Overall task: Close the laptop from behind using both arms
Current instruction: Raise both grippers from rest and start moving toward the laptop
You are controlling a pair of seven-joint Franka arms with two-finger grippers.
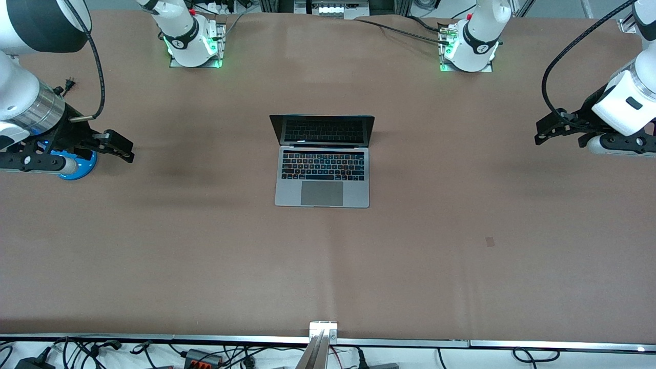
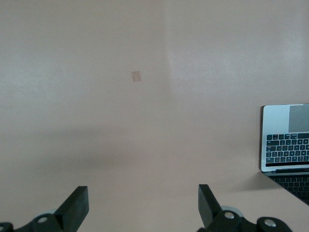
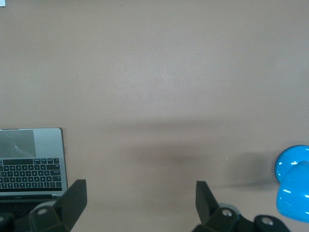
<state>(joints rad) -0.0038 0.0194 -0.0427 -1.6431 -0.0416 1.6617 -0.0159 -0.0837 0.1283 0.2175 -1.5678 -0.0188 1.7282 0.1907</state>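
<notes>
The dark screen [image 1: 323,129] should swing completely closed when I push from behind, while the laptop's base stays in place, because a hinge [image 1: 323,146] runs along the keyboard.
The grey laptop [image 1: 322,171] lies open in the middle of the table, its dark screen upright and facing the front camera. Its keyboard edge also shows in the left wrist view [image 2: 286,145] and in the right wrist view [image 3: 30,162]. My left gripper [image 1: 543,133] hangs open and empty over the table near the left arm's end, far from the laptop; its fingers [image 2: 77,205] stand wide apart. My right gripper [image 1: 120,146] hangs open and empty near the right arm's end, also far from the laptop; its fingers [image 3: 73,198] stand wide apart.
A small blue desk lamp base [image 1: 77,164] sits under the right arm and shows in the right wrist view [image 3: 293,186]. A small tape patch [image 1: 490,241] lies on the brown table cover [image 1: 205,256]. Cables run along the table's edge nearest the front camera.
</notes>
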